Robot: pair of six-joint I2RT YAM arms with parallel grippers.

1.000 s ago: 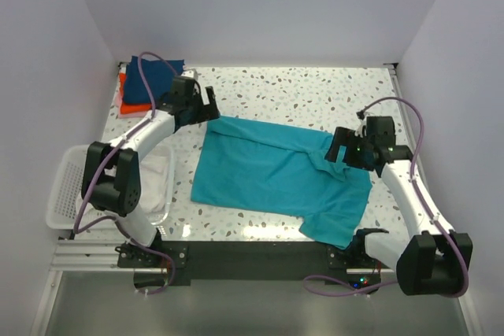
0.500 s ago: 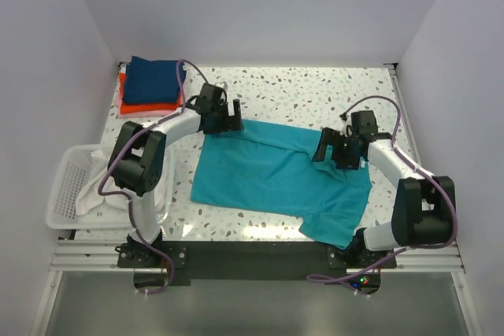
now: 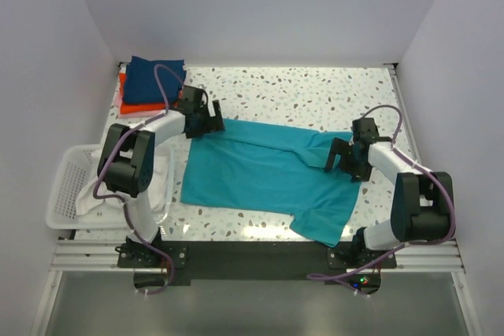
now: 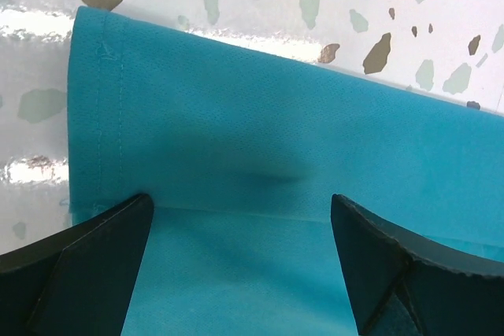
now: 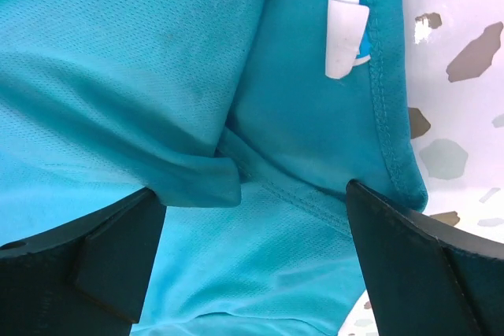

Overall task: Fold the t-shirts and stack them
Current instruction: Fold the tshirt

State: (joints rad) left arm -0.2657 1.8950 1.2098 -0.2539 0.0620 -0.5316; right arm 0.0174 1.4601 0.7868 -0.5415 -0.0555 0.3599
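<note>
The folded-over sleeve lies bunched (image 3: 320,162) next to the t-shirt's collar, so my right gripper should grab the sleeve's fold (image 3: 305,149) and spread it flat before both grippers move the t-shirt.
A teal t-shirt (image 3: 260,175) lies spread flat across the middle of the table, with one sleeve trailing toward the near right. My left gripper (image 3: 206,120) is open and rests low on its far left corner. In the left wrist view the fingers (image 4: 87,265) straddle a folded hem of teal cloth (image 4: 276,100). My right gripper (image 3: 340,160) is open over the rumpled collar area at the shirt's right side. There its fingers (image 5: 417,265) stand wide apart around creased teal cloth (image 5: 157,53) with a white label (image 5: 345,33). A folded navy t-shirt (image 3: 155,78) sits on an orange-red one (image 3: 140,107) at the far left.
A white slatted basket (image 3: 63,194) holding pale cloth stands at the near left, beside the left arm's base. Grey walls close in the table on three sides. Bare speckled tabletop (image 3: 315,92) lies behind the teal shirt.
The left gripper came down onto the shirt's far left corner, then slid left. The shirt shifted left with it. The right gripper moved slightly nearer. Both stayed open.
</note>
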